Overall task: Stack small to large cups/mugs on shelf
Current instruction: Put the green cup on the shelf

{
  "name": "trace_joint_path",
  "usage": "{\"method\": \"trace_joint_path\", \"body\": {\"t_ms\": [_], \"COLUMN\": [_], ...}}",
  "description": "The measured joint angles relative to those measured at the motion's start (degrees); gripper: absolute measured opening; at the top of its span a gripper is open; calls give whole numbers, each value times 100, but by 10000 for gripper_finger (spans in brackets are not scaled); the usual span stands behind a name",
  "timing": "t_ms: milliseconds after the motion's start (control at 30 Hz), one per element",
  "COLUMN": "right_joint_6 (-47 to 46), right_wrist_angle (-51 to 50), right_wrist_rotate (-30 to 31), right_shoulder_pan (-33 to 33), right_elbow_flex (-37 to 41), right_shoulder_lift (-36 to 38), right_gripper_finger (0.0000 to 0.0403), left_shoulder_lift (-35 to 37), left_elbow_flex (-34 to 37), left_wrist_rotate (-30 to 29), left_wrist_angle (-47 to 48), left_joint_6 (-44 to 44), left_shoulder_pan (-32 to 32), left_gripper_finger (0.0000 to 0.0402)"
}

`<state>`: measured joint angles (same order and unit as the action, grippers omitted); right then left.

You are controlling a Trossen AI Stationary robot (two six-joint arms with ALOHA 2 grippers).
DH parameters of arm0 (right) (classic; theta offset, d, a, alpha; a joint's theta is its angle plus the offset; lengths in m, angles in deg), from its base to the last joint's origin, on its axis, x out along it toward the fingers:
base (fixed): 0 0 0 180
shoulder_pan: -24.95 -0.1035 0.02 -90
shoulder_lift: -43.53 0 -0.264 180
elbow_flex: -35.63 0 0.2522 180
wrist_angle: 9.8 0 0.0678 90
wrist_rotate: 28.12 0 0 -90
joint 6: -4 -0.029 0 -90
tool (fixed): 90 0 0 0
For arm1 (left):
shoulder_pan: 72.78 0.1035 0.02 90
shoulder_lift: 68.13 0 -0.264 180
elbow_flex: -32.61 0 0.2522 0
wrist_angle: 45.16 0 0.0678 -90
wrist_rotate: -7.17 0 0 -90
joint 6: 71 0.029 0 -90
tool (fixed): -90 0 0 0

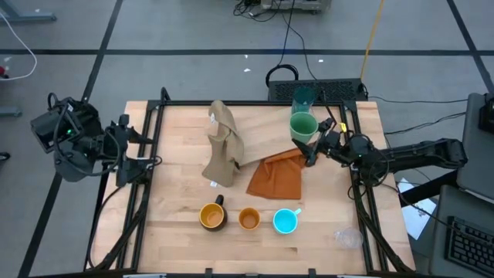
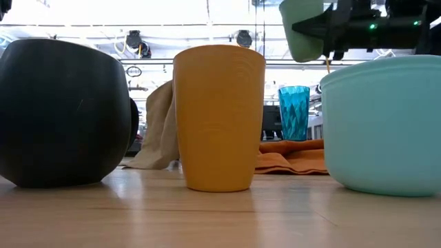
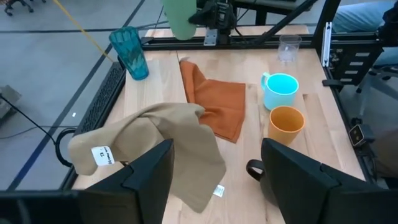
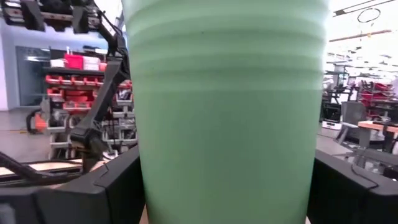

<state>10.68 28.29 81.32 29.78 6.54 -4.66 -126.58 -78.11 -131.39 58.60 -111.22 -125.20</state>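
My right gripper is holding the light green cup in front of the teal tumbler (image 1: pixel 303 123), so it should move the cup toward the tan cloth before it lowers the cup beside the tumbler.
My right gripper (image 1: pixel 315 140) is shut on the light green cup (image 1: pixel 302 126) and holds it high over the table's far right, beside the teal tumbler (image 1: pixel 303 96). The cup also shows in the low view (image 2: pixel 303 31). The black mug (image 1: pixel 212 216), the orange cup (image 1: pixel 248 219) and the cyan mug (image 1: pixel 285 222) stand in a row near the front edge. The clear glass (image 1: pixel 347 237) stands at the front right. A lighter wood panel (image 1: pixel 266 131) lies at the far middle, partly under cloths. My left gripper (image 3: pixel 217 186) is open and empty at the table's left edge. My right gripper pinches the green cup's outer wall (image 4: pixel 155 180) between its two fingers (image 4: pixel 106 193), one on each side. The fingers come level from the table's right side. The cup is upright, mouth up, lifted well clear of the table.
A tan cloth (image 1: pixel 224 143) lies heaped at the far middle, and an orange cloth (image 1: pixel 276 176) lies spread to its right. Black frame rails (image 1: pixel 147 177) run along the table's left and right edges. Bare wood (image 1: pixel 177 185) shows left of the cloths.
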Motion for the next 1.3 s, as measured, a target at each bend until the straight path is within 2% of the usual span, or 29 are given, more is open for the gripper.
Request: {"method": "trace_joint_path", "body": {"t_ms": [200, 333, 400, 467, 667, 800, 1067, 1200, 1300], "right_joint_6": [25, -116, -320, -414, -262, -120, -280, -162, -165], "right_wrist_angle": [-1314, -2727, -3298, -3393, -2780, -2197, -670, 312, 632], "right_wrist_rotate": [2, 64, 147, 151, 212, 750, 763, 691, 437], "right_shoulder_pan": [-117, -248, -295, -308, -290, -180, 161, 156, 157], "right_elbow_flex": [-2, -2, -2, -2, -2, -2, -2, -2, -2], "right_shoulder_lift": [1502, 2602, 2932, 3012, 2424, 1796, 373, -91, -366], "right_gripper_finger": [317, 317, 317, 317, 317, 317, 317, 317, 317], "left_shoulder_lift": [-3, -5, -4, -3, -19, -48, -80, -150, -189], "left_elbow_flex": [-1, -1, -1, -1, -1, -1, -1, -1, -1], "left_wrist_rotate": [0, -38, -63, -91, -155, -160, -160, -139, -119], "left_wrist_angle": [0, 0, 0, 0, 2, 1, 2, 1, 2], "left_joint_6": [-151, -153, -153, -153, -87, -83, -61, -88, -81], "left_shoulder_pan": [0, 0, 0, 0, 0, -1, 0, 0, 0], "left_gripper_finger": [241, 241, 241, 241, 241, 241, 241, 241, 241]}}
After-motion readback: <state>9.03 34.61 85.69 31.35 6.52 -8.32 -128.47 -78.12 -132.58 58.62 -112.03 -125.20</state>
